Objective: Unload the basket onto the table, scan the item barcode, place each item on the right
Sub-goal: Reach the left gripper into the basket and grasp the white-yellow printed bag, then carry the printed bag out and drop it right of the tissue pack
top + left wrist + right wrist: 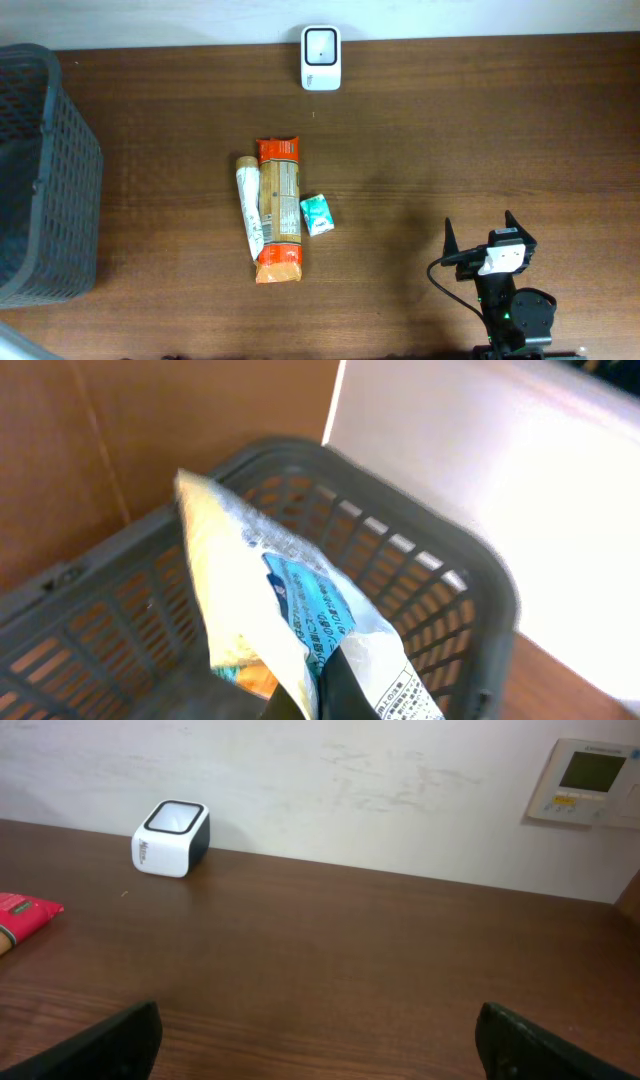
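Observation:
My left gripper is carrying the white packet and, with the wood (pixel 375 205) beside the small teal packet clear, should go there next and release it over that open spot (pixel 386 200).
In the left wrist view my left gripper (pixel 318 698) is shut on a crinkly white packet with a blue label (pixel 290 595). It holds the packet up in front of the dark grey basket (pixel 450 575). A barcode shows on the packet's lower right from here. The white scanner (pixel 321 57) stands at the table's far edge, also seen as the scanner (pixel 171 838) in the right wrist view. My right gripper (pixel 479 226) is near the front right of the table, open and empty. Its fingers (pixel 120 1042) stand wide apart over bare wood. The left arm is out of the overhead view.
The basket (pixel 40 180) takes up the table's left end. In the middle lie an orange packet (pixel 279 210), a pale tube (pixel 249 205) beside it and a small teal packet (pixel 316 214). A wall panel (pixel 588 782) hangs behind.

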Available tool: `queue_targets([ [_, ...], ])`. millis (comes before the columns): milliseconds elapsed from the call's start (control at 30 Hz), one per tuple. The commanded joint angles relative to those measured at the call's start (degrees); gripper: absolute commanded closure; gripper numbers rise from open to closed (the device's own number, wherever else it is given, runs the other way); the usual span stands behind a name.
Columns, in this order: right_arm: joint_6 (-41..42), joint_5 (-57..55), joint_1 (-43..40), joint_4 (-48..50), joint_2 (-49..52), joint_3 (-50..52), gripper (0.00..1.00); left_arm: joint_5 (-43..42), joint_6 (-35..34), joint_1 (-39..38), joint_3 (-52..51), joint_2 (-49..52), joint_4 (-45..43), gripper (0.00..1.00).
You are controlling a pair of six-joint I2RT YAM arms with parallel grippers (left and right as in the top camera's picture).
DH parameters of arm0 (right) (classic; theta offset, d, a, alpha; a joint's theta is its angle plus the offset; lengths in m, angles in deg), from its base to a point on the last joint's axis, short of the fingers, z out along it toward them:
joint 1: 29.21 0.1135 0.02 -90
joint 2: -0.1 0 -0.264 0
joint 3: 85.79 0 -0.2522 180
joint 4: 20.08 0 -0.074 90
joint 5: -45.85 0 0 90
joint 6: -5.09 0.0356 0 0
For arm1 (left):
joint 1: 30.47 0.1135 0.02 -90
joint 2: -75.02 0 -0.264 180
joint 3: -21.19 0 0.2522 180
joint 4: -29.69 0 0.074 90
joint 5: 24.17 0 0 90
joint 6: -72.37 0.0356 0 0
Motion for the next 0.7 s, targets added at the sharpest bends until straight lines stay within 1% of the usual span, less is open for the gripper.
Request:
queue_targets([
  [0,-0.2,0.3,-0.4,0.1,-0.3,0.5,0.02,-5.5,-2.6,-1.1,0.6,-4.4,-2.3,1.00],
  [100,-0.2,0.3,-0.4,0.1,-0.3,0.5,0.01,-5.4,-2.5,-5.3,0.6,-7.2,-3.3,1.00],
  [233,-0.2,0.3,-0.4,0.1,-0.3,0.5,0.01,-5.4,-2.5,-13.5,0.6,-11.3,-4.0,1.00],
  [300,-0.2,0.3,-0.4,0.1,-0.3,0.5,0.01,-5.4,-2.5,-18.9,0.6,-13.2,-3.2,1.00],
  [400,-0.2,0.3,-0.4,0.1,-0.3,0.5,0.01,-5.4,-2.5,-26.3,0.6,-14.3,-0.8,1.00],
  [467,-0.2,0.3,-0.4,0.1,-0.3,0.5,0.02,-5.2,-1.6,-33.5,0.6,-14.0,2.2,1.00],
  [500,-0.2,0.3,-0.4,0.1,-0.3,0.5,0.01,-4.7,-1.6,-35.8,0.6,-13.7,3.4,1.00],
  [567,-0.2,0.3,-0.4,0.1,-0.3,0.5,0.02,-3.3,-1.0,-40.7,0.6,-12.4,6.1,1.00],
  [667,-0.2,0.3,-0.4,0.1,-0.3,0.5,0.01,-3.3,-0.2,-47.5,0.6,-9.2,10.2,1.00],
])
